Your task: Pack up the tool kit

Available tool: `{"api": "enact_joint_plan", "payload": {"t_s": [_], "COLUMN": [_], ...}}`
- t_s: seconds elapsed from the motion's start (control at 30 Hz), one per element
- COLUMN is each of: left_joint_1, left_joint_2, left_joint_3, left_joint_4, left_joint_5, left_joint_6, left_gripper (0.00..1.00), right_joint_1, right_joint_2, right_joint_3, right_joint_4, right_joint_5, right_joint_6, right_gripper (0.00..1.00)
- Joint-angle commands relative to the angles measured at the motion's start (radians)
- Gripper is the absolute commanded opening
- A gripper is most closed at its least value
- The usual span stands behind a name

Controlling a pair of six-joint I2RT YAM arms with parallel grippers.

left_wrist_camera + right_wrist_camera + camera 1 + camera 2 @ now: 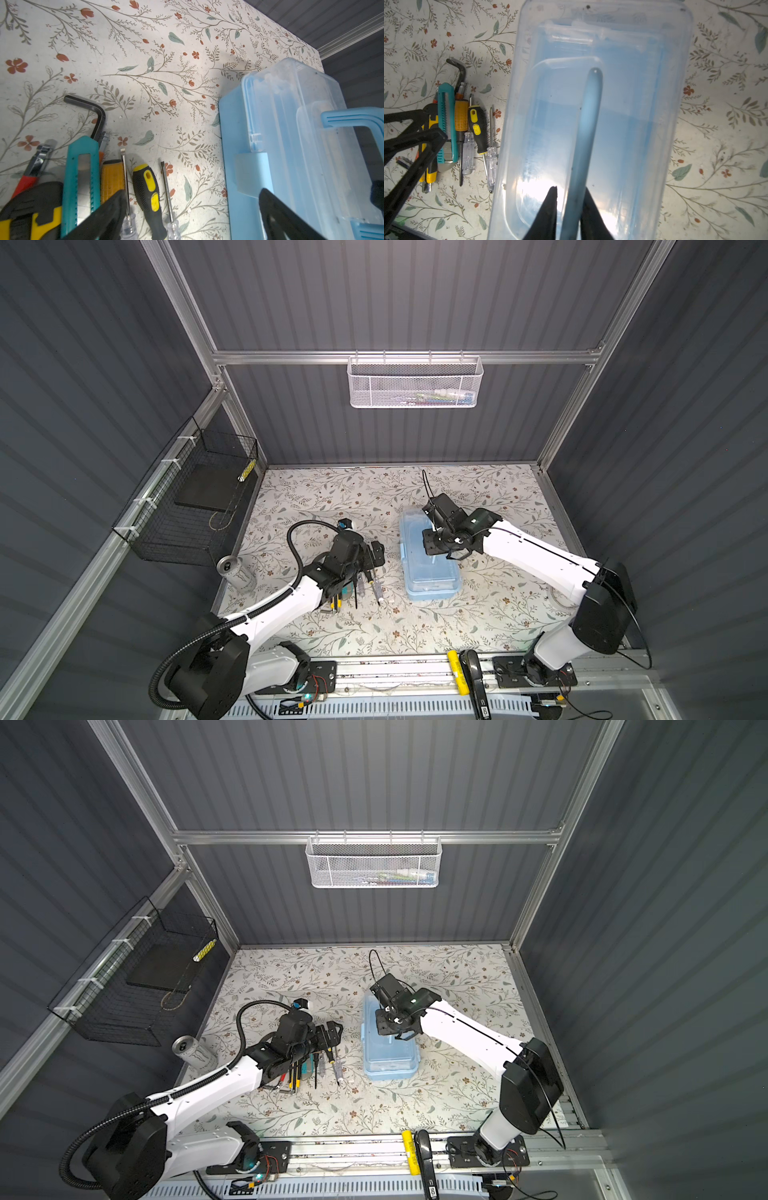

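Observation:
My right gripper should tip the box by its blue handle (587, 124) until the latch (252, 174) faces my left gripper, because the latch is shut on the side of the box.
The tool kit's light-blue box (430, 568) (390, 1056) with a clear lid lies mid-table. My right gripper (570, 190) (434, 545) (384, 1026) hangs over it, shut on the box's blue handle (589, 124), which stands up between the two black fingers. Left of the box lie the loose tools (353, 589) (316, 1069): a black hex key (97, 116), a teal utility knife (81, 176), a black-and-yellow screwdriver (147, 191) and clear-handled screwdrivers (468, 151). My left gripper (191, 193) (372, 556) hovers open above them, holding nothing; both fingers are left of the box (239, 145).
A silver can (237, 572) stands at the table's left edge. A black wire basket (187, 506) hangs on the left wall and a white mesh basket (415, 383) on the back rail. A yellow tool (457, 672) lies on the front rail.

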Motion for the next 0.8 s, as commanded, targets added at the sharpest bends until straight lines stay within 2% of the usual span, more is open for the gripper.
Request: {"api": "enact_joint_plan", "payload": {"t_s": [0.0,0.23,0.37,0.53,0.77], "left_joint_1": [-0.004,-0.005,-0.003,-0.004,-0.004], "left_joint_2": [-0.031,-0.062,-0.094,-0.084,-0.039], "left_joint_3": [0.012,0.061,0.077,0.188,0.278], "left_joint_4": [-0.042,-0.132,-0.145,-0.245,-0.297], "left_joint_5": [-0.005,0.01,0.033,0.084,0.163], "left_joint_6": [0.031,0.065,0.073,0.097,0.093], "left_gripper": [1.0,0.99,0.99,0.99,0.99], "right_joint_1": [0.003,0.003,-0.001,-0.06,-0.249], "right_joint_2": [-0.015,-0.035,-0.085,-0.148,-0.245], "right_joint_3": [-0.015,-0.014,-0.046,-0.126,-0.363], "right_joint_4": [0.015,0.03,0.127,0.318,0.664], "right_joint_5": [-0.016,-0.027,-0.105,-0.352,-0.712], "right_joint_6": [0.012,0.032,0.032,0.029,0.163], "right_gripper": [0.12,0.0,0.0,0.0,0.0]}}
